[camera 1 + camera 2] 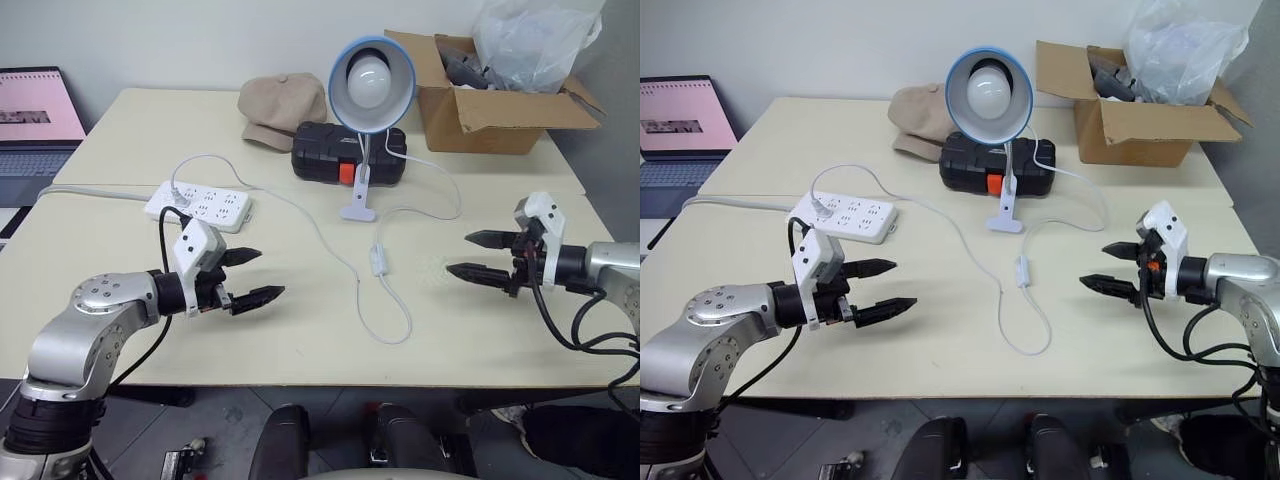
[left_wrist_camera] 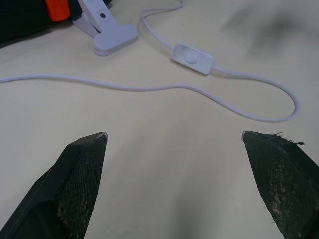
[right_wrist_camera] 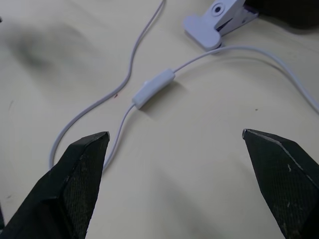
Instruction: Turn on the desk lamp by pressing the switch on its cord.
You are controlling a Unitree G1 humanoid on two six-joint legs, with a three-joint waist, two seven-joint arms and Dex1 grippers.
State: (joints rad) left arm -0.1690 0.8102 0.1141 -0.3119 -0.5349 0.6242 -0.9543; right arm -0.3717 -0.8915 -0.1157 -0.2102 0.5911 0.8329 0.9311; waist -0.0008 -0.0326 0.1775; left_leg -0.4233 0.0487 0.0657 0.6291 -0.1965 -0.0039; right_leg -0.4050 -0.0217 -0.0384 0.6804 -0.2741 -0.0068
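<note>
I should keep moving my right gripper, fingers open, toward the switch, which lies clear of the lamp's base [image 1: 358, 212], and then close it across the switch's long sides [image 1: 378, 261].
The desk lamp [image 1: 371, 82] with its light-blue shade and white bulb stands on its white clamp base [image 1: 358, 205] at the table's middle, unlit. Its thin white cord [image 1: 395, 325] loops toward the front edge. The small white switch [image 1: 379, 260] lies on the table along that cord, also seen from the wrists [image 2: 193, 58] [image 3: 153, 89]. My left gripper [image 1: 254, 276] hovers open left of the switch, pointing toward it. My right gripper [image 1: 470, 254] hovers open to the right, also pointing at it. Both are empty and well apart from the switch.
A white power strip [image 1: 199, 205] lies at the left with the cord's plug in it. A black case [image 1: 348, 152] and a beige cap [image 1: 280, 108] sit behind the lamp. A cardboard box [image 1: 495, 95] stands back right, a laptop [image 1: 35, 115] far left.
</note>
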